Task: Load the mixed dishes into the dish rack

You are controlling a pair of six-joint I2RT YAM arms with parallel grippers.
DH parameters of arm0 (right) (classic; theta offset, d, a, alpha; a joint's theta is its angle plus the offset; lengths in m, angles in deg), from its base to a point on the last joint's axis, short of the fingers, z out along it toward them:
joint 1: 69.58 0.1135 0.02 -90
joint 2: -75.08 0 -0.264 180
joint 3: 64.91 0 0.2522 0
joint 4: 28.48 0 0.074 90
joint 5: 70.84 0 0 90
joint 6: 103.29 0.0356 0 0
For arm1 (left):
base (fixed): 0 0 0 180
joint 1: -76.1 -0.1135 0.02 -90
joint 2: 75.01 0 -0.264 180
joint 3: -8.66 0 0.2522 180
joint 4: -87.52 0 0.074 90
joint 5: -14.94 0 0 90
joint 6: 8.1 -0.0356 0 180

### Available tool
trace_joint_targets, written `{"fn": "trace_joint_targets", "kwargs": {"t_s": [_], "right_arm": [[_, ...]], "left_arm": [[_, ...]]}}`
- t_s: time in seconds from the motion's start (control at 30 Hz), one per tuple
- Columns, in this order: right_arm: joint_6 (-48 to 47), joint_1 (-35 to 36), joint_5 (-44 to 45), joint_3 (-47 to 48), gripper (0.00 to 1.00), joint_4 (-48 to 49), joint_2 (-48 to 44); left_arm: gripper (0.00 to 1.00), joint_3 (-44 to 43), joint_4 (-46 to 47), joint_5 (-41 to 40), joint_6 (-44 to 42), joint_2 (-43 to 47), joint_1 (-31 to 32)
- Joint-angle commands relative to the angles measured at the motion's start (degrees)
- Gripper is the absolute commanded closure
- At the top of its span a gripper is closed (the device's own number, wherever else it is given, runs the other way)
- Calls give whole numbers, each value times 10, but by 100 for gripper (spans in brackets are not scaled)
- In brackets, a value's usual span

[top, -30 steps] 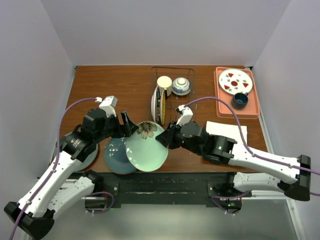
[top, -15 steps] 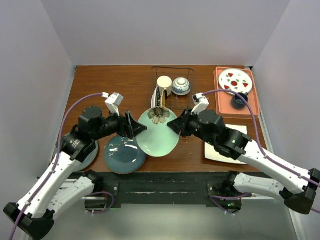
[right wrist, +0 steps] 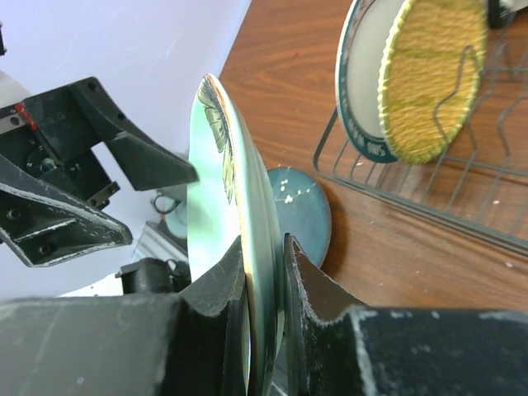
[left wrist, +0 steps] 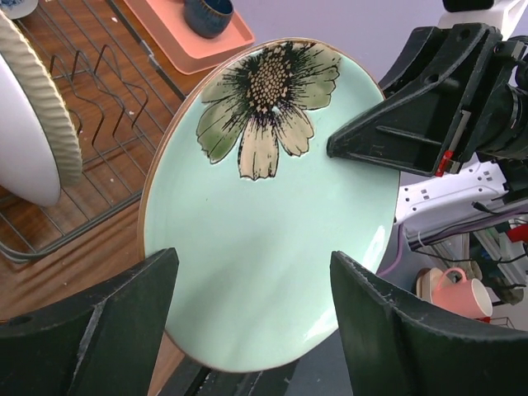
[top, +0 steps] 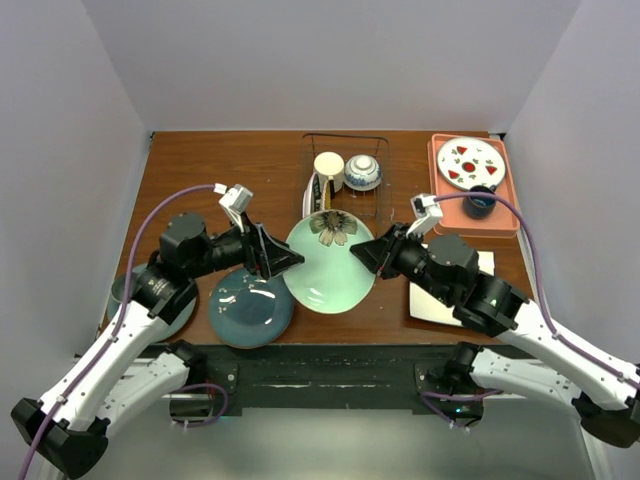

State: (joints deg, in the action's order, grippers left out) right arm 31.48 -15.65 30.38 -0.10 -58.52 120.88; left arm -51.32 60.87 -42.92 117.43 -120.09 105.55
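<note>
I should use my left gripper to take the pale green flower plate's free rim (top: 287, 277) from my right gripper, because the slots (top: 339, 200) next to the standing plate are closer to my left gripper.
My right gripper (top: 377, 254) is shut on the right rim of the pale green flower plate (top: 330, 262) and holds it tilted above the table, just in front of the dish rack (top: 372, 200). In the right wrist view the fingers (right wrist: 264, 264) pinch the plate (right wrist: 221, 165) edge-on. My left gripper (top: 282, 260) is open at the plate's left edge, its jaws (left wrist: 252, 264) spread wide before the plate's face (left wrist: 272, 231). The rack holds the white plate with dark patterned rim (top: 317, 203) on edge, the cream mug (top: 329, 165) and the small blue-white bowl (top: 363, 172). The teal-blue plate (top: 250, 308) lies on the table.
The white square plate (top: 440, 300) lies under my right arm. An orange tray (top: 505, 215) at the back right holds a white plate with red marks (top: 470, 163) and a dark blue cup (top: 481, 200). A grey-green plate (top: 170, 312) shows under my left arm.
The flower plate has risen from over the teal-blue plate and moved back and right towards the rack. Both grippers moved with it, and the flower plate has uncovered the teal-blue plate.
</note>
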Motion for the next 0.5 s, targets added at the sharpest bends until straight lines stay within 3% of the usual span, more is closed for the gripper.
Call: {"fn": "trace_joint_targets", "kwargs": {"t_s": [0.0, 0.1, 0.3, 0.47], "right_arm": [[8, 4, 36, 46, 100, 81, -50], [1, 2, 64, 51, 100, 56, -58], [6, 3, 37, 43, 100, 84, -79], [12, 3, -6, 40, 100, 103, -70]], "left_arm": [[20, -29, -30, -36, -9, 2, -1], [20, -39, -29, -39, -8, 12, -2], [20, -29, -30, -60, -5, 13, -1], [22, 9, 53, 4, 22, 8, -1]]}}
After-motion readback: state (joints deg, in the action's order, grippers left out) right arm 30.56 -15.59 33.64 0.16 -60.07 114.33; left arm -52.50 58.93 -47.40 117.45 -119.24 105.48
